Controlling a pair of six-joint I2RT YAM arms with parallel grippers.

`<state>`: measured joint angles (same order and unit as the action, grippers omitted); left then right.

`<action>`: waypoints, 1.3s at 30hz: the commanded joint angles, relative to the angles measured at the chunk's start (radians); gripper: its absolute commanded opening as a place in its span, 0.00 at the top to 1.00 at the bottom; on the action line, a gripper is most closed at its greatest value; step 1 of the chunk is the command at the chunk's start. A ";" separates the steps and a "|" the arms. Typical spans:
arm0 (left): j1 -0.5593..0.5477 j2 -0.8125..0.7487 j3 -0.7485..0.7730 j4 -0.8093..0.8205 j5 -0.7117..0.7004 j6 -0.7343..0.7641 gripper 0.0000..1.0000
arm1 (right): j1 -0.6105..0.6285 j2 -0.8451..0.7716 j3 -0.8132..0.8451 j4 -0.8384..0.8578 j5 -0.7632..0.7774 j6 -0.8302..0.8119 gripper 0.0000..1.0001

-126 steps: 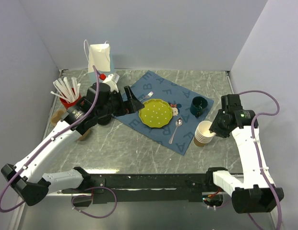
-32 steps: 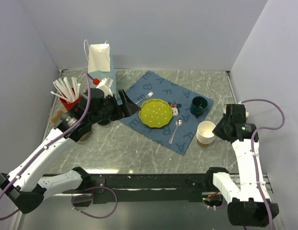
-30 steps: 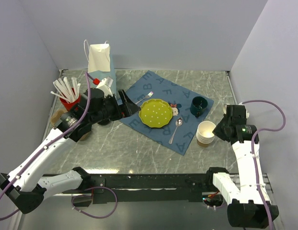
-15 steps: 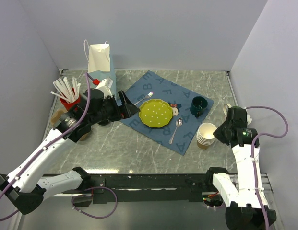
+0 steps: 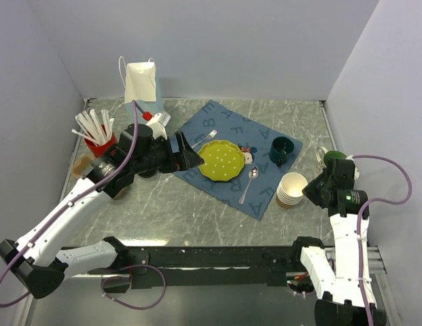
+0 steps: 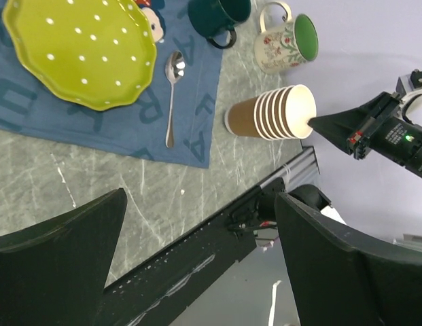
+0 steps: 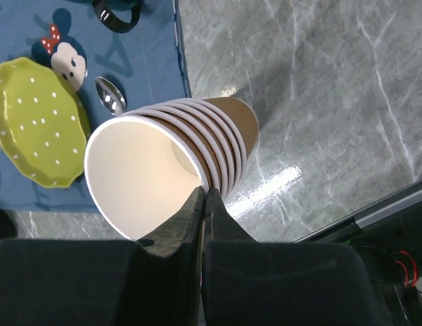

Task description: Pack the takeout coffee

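My left gripper next goes on to the free opposite rim (image 5: 280, 185) and will close on the way, before it gets there, as my right gripper is pinching one side of the top cup's rim (image 5: 304, 189).
I cannot make out the takeout coffee; only a tan shape (image 5: 81, 165) shows partly behind my left forearm at the far left. My left gripper (image 5: 191, 155) hangs wide open and empty over the left edge of the blue cloth (image 5: 197, 173), beside the green plate (image 5: 222, 161). In the left wrist view its fingers (image 6: 353, 261) frame the table's front rail. My right gripper (image 7: 203, 197) is shut, with its tips against the rim of the top cup of the stack of lidless paper cups (image 7: 139, 180). That stack (image 5: 290, 191) stands at the cloth's right corner.
A white paper bag (image 5: 141, 81) stands at the back left, with a red cup of white stirrers (image 5: 95, 134) in front of it. On the cloth lie a spoon (image 5: 251, 180), a fork (image 5: 205, 138) and a dark green mug (image 5: 281, 150). A white mug (image 6: 287, 44) sits beyond the right wrist.
My right wrist has drawn back toward the near right, its shut tips staying at the cup stack's rim. My left gripper has shifted right toward the plate, still open.
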<state>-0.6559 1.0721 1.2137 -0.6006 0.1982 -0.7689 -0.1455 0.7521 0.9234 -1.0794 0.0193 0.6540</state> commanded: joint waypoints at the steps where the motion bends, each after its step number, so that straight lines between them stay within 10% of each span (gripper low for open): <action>1: 0.002 0.041 0.033 0.039 0.064 0.023 0.03 | -0.009 0.007 -0.006 0.010 -0.008 0.015 1.00; 15: -0.016 0.195 0.112 0.053 0.147 0.034 0.01 | -0.009 0.016 0.035 -0.007 -0.015 -0.020 0.89; 32: -0.050 0.232 0.083 0.088 0.149 0.031 0.02 | -0.011 -0.016 -0.037 0.029 -0.076 -0.019 1.00; 39: -0.085 0.360 0.124 0.201 0.174 -0.003 0.22 | -0.011 -0.017 0.091 -0.025 -0.076 -0.036 1.00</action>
<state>-0.7185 1.3594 1.2945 -0.5266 0.3370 -0.7456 -0.1497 0.7403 0.9279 -1.1049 -0.0570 0.6304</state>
